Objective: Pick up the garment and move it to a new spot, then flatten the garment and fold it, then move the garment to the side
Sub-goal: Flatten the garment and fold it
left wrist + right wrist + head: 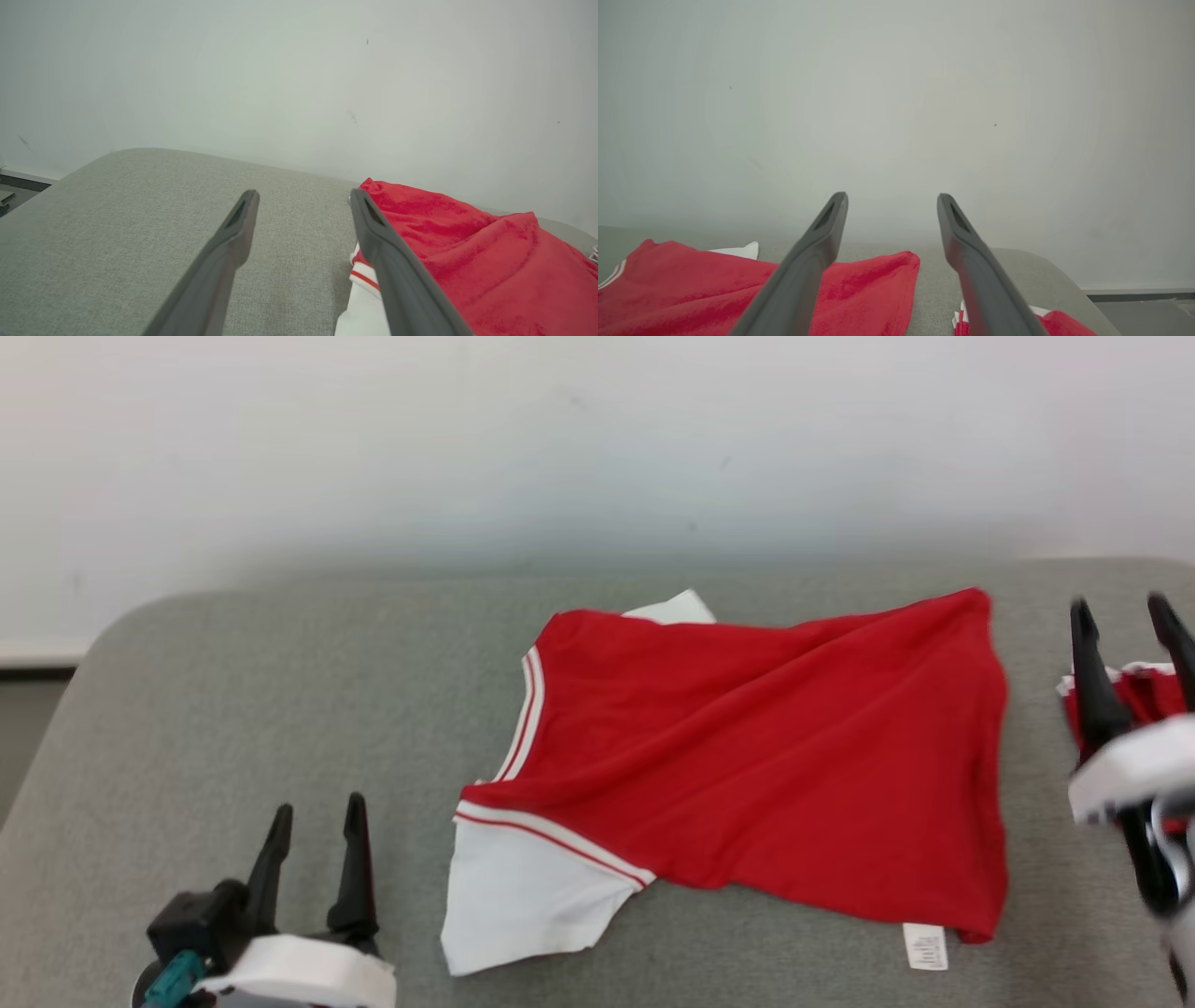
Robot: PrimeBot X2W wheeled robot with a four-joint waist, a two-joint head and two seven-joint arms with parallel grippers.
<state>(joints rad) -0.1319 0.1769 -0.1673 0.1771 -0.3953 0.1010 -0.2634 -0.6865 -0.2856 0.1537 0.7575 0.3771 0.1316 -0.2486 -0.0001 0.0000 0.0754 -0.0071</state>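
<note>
I should expect the other white sleeve to be tucked under the garment (773, 750), because a white corner (681, 609) shows past the garment's far edge.
The garment (747, 756) is a red shirt with white, red-striped sleeves, lying rumpled and partly spread across the middle of the grey padded surface (261, 691). A white label sticks out at its near right corner. My left gripper (319, 807) stands open at the lower left, clear of the white sleeve; in the left wrist view (304, 193) the garment (467, 252) lies just right of its fingers. My right gripper (1120, 607) is open at the far right, blurred, with nothing between its fingers. In the right wrist view (892, 197) the garment (691, 289) lies to the lower left.
A smaller red-and-white piece of cloth (1144, 695) lies under the right gripper, apart from the shirt, and shows again in the right wrist view (1059, 324). A pale wall (597, 448) rises behind the surface. The surface's rounded left edge (65, 709) drops to the floor.
</note>
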